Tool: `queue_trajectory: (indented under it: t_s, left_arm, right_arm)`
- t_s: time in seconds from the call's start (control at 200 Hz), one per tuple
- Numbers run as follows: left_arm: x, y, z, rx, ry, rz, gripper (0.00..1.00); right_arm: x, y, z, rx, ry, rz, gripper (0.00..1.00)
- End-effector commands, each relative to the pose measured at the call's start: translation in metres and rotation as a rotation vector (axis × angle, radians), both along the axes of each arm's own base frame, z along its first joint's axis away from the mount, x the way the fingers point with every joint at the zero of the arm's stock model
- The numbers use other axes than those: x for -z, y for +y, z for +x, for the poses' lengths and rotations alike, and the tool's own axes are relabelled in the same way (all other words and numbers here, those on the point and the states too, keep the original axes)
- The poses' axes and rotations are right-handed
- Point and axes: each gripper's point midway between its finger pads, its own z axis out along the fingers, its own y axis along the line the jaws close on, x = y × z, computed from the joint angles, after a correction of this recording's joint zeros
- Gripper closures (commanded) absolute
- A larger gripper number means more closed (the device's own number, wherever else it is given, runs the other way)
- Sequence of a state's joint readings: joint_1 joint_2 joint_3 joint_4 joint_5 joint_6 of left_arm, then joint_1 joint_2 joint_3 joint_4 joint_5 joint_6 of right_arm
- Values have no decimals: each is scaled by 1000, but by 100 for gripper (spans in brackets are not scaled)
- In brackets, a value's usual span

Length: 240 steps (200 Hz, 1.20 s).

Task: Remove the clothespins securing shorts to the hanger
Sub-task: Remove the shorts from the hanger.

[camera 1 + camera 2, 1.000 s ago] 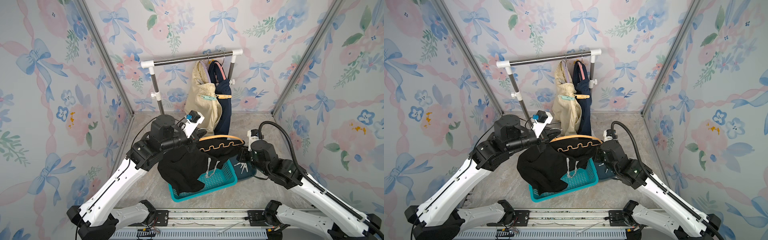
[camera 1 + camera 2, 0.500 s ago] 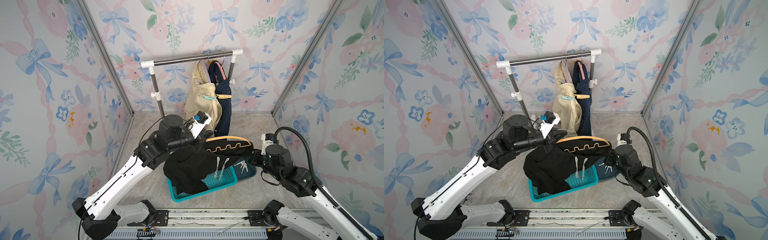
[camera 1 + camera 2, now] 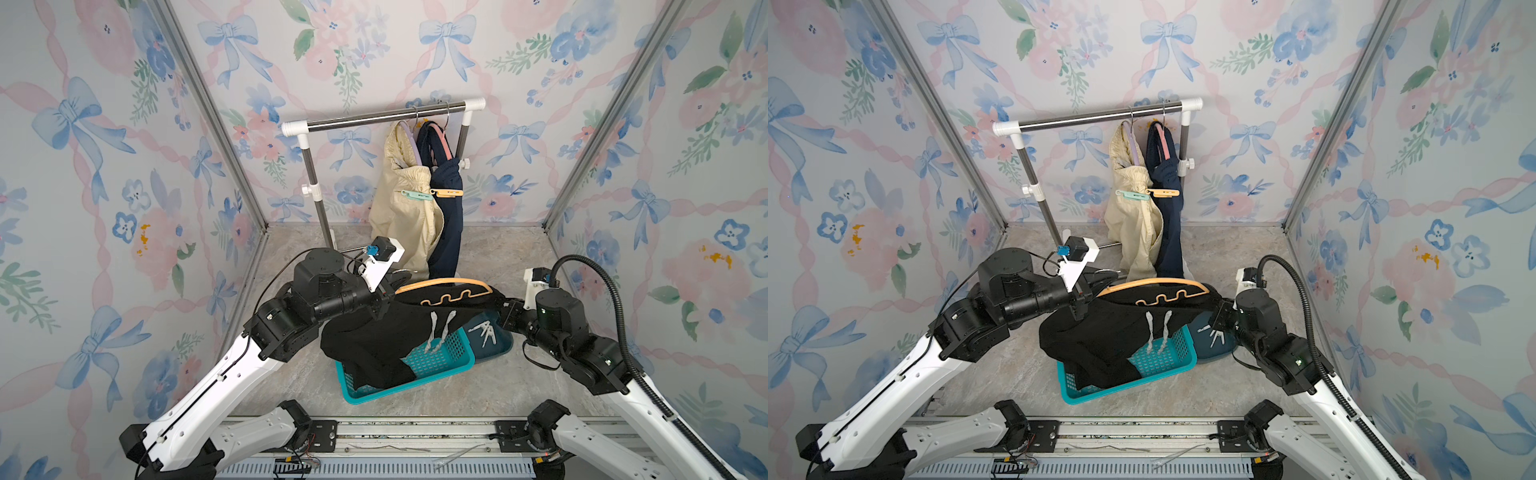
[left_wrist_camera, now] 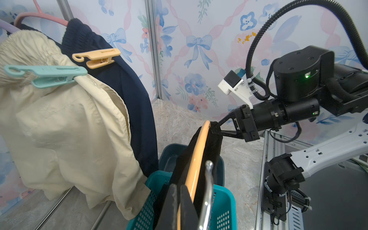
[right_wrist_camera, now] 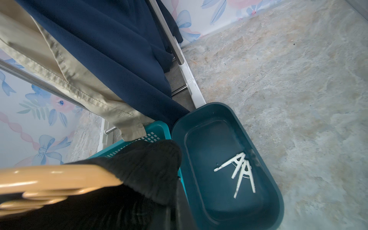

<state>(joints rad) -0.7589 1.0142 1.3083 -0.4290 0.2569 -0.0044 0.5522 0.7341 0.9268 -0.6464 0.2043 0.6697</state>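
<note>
The orange hanger's far end (image 3: pixel 485 286) is inside the waistband of the black shorts, so the left gripper should tilt that end of the hanger up while the right gripper pulls the shorts' fabric (image 3: pixel 489 298) down.
Black shorts (image 3: pixel 374 340) with pale drawstrings hang from an orange hanger (image 3: pixel 440 286) held level over the baskets. My left gripper (image 3: pixel 384 305) is shut on the hanger's middle, beside its hook, seen close in the left wrist view (image 4: pixel 179 188). At the right end my right gripper (image 3: pixel 500 305) is shut on the shorts' black fabric (image 4: pixel 211 139). Cream shorts (image 3: pixel 399 216) carry a mint green clothespin (image 3: pixel 415 194), and navy shorts (image 3: pixel 449 232) carry a light orange clothespin (image 3: pixel 446 192); both hang on the rack. White clothespins (image 5: pixel 241 171) lie in the dark teal bin (image 5: pixel 274 191).
A turquoise mesh basket (image 3: pixel 440 365) stands under the black shorts, with the dark teal bin (image 3: pixel 498 349) against its right side. The rack's rail (image 3: pixel 374 118) and left post (image 3: pixel 316 195) stand at the back. Floral walls close in on three sides.
The right arm has drawn to the right with the shorts' end. The left arm swung right, then back left. The black shorts now hang more stretched out over the basket.
</note>
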Motion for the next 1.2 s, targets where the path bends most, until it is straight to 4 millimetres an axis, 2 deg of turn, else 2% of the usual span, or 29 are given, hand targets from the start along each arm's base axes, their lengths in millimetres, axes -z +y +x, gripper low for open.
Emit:
queue_trajectory:
  t_s: [0.0, 0.215, 0.28, 0.485, 0.92, 1.195]
  left_arm:
    - [-33, 25, 5, -108, -107, -66, 100]
    - [-33, 26, 1, -97, -113, -67, 100]
    - [-33, 26, 2, -103, -111, -68, 100]
    - [-29, 14, 11, -85, -84, -60, 100]
    - [-37, -15, 20, 6, -104, -70, 100]
    - [-52, -20, 21, 26, -154, -133, 100]
  right_arm:
    - [11, -32, -5, 105, 32, -60, 96]
    - [10, -42, -3, 129, 37, -59, 97]
    - [8, -37, -1, 107, 27, -34, 97]
    - [5, 10, 8, -56, -5, 70, 100]
    - [-30, 83, -2, -259, -119, -27, 100]
    - [-58, 128, -15, -413, -191, -35, 97]
